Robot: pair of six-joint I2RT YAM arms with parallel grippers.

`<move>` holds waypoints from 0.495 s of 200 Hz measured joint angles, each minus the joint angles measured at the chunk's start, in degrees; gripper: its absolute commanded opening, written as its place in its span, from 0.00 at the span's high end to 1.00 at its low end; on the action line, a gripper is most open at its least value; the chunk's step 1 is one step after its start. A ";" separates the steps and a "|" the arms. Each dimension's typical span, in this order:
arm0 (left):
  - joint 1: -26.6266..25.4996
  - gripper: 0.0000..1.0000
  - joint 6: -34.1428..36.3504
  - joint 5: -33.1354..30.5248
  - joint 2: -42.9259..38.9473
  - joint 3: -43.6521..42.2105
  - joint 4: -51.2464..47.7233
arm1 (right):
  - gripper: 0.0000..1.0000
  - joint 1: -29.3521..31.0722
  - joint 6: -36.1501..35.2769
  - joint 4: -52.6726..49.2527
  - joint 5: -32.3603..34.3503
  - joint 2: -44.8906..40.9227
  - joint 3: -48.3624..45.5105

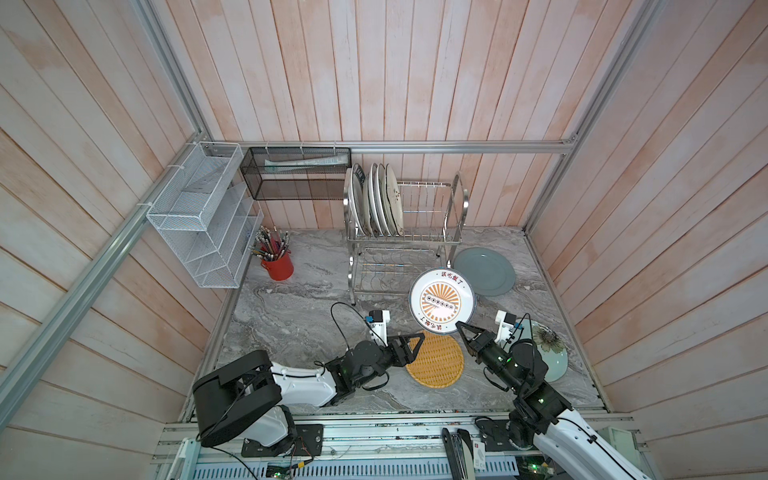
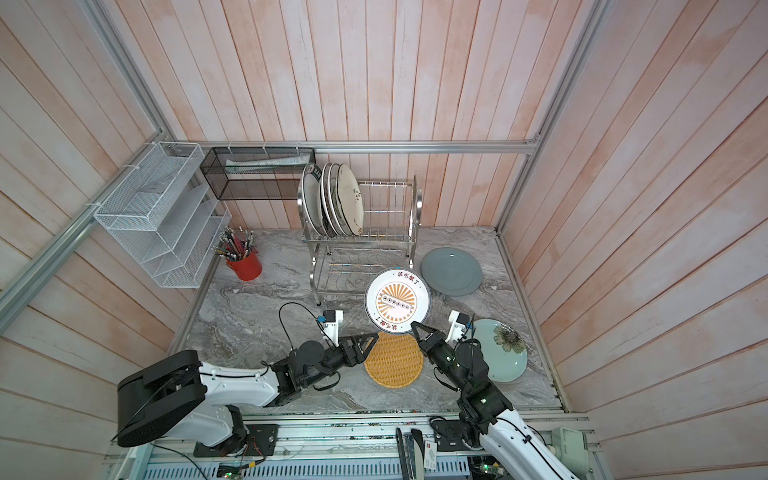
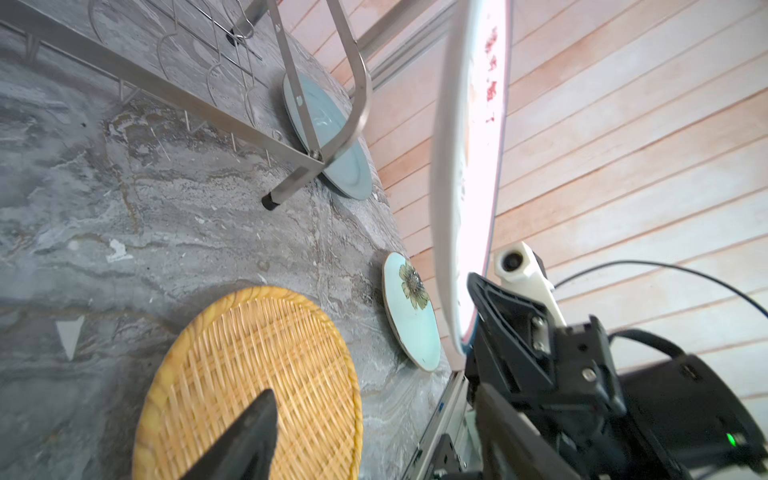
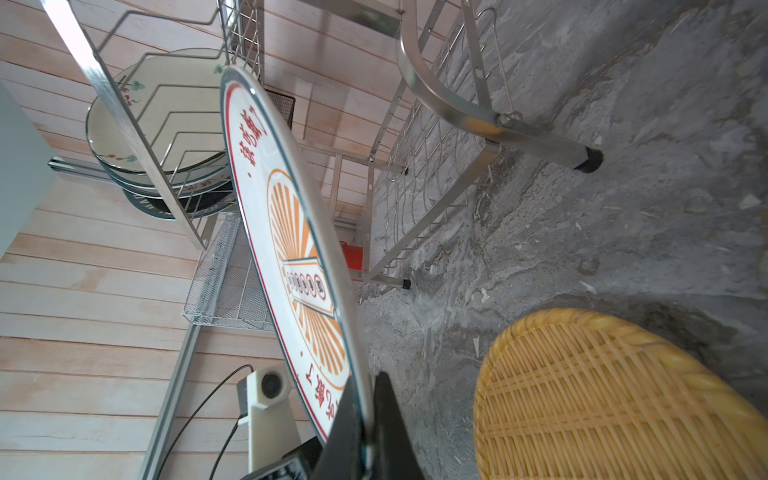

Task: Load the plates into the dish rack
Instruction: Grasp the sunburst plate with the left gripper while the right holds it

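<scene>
My left gripper should, since my right gripper holds the white plate broadside (image 1: 442, 301) to the rack's slots, grasp its free lower edge (image 1: 417, 318), turning it upright into the rack.
My right gripper (image 1: 460, 326) (image 4: 365, 395) is shut on the lower rim of a white plate with an orange sunburst (image 1: 441, 300) (image 4: 291, 249), held tilted above the table just in front of the dish rack (image 1: 415, 239). Several plates (image 1: 382, 199) stand upright at the left end of the rack's top tier. My left gripper (image 1: 417, 348) (image 3: 376, 390) is open and empty over the left edge of the yellow woven plate (image 1: 436, 361) (image 3: 249, 374). A grey-blue plate (image 1: 484, 271) lies flat right of the rack. A pale teal flowered plate (image 1: 548, 353) lies under my right arm.
A red cup of utensils (image 1: 277, 266) stands at the back left of the marble table. A white mesh organiser (image 1: 199, 216) and a black mesh basket (image 1: 297, 174) hang on the walls. Wooden walls close the table on three sides.
</scene>
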 measured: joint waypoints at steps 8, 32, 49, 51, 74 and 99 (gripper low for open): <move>-0.74 0.22 0.46 -0.17 -1.49 -0.57 -0.02 | 1.00 -0.02 -0.33 0.02 -0.04 0.87 0.02; -1.22 0.25 1.29 -0.74 -2.99 -0.79 1.29 | 1.00 -0.13 -0.72 0.02 -0.61 3.04 0.04; -1.22 0.27 1.29 -1.33 -2.47 -0.20 1.09 | 1.00 -0.13 -0.85 -0.02 -0.85 3.15 0.04; -1.22 0.27 1.31 -1.40 -2.34 -0.02 1.07 | 1.00 -0.13 -0.87 0.00 -0.87 3.10 0.07; -1.22 0.31 1.14 -2.08 0.63 3.41 0.87 | 1.00 -0.13 -0.98 -0.24 -1.09 2.03 0.37; -1.18 0.37 0.33 -3.87 3.89 7.43 0.28 | 1.00 -0.13 -0.98 -0.94 -1.51 0.79 0.59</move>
